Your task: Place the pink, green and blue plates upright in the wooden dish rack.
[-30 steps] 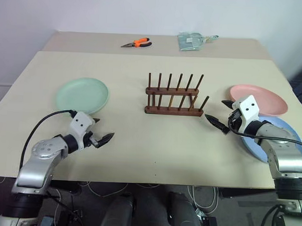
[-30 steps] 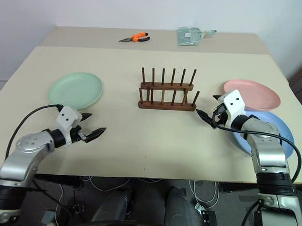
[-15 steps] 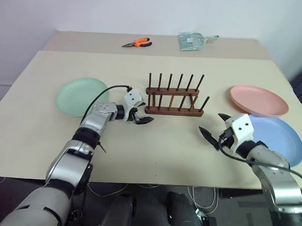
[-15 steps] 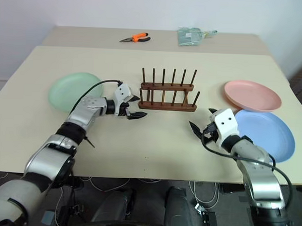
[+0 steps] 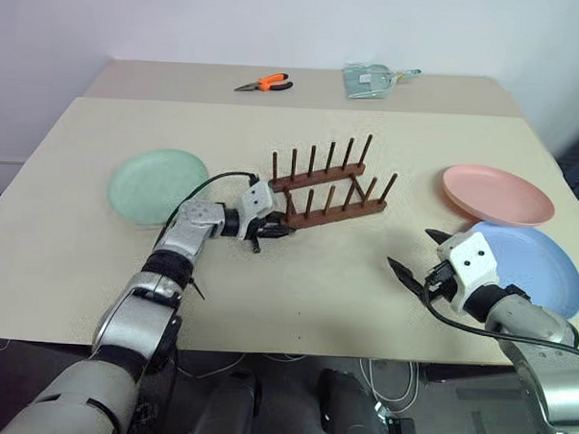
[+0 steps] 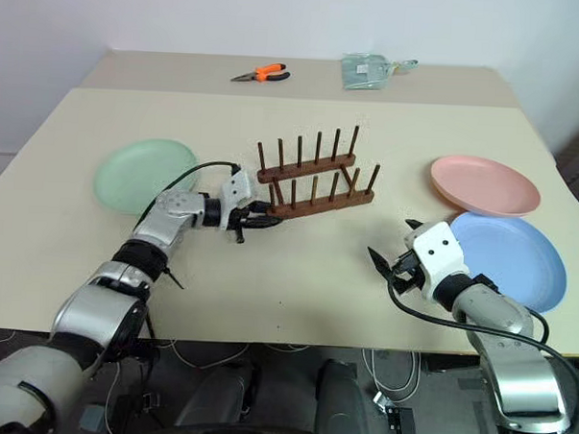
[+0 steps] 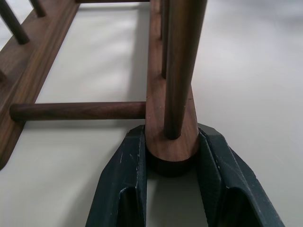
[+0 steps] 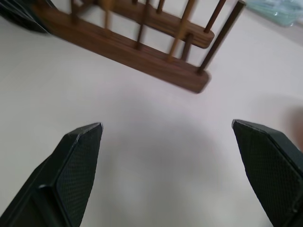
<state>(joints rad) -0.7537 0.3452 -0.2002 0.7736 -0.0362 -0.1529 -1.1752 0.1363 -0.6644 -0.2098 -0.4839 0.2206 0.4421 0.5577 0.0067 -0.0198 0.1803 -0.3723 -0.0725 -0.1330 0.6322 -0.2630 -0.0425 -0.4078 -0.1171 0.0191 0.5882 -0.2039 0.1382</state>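
The wooden dish rack (image 5: 333, 215) is crooked, and its loose end is farther from me than the end my left gripper is holding. Next, I swing the rack's loose end (image 5: 379, 207) closer with my left gripper first.
The wooden dish rack (image 5: 325, 186) stands mid-table, skewed, with its right end farther back. My left gripper (image 5: 274, 230) is shut on the left end of its near rail; in the left wrist view both fingers (image 7: 128, 179) press the rounded rail end (image 7: 170, 137). The green plate (image 5: 156, 183) lies flat to the left. On the right, the pink plate (image 5: 497, 193) lies behind the blue plate (image 5: 535, 268). My right gripper (image 5: 413, 251) hovers open and holds nothing, just left of the blue plate and nearer than the rack (image 8: 142, 52).
Orange-handled pliers (image 5: 265, 82) and a clear teal dustpan (image 5: 372, 80) lie on the second table behind. The near table edge runs just below both arms.
My left gripper moved right to the rack and closed on its near rail end. The rack swung out of square. My right gripper drew back toward the near edge, still open.
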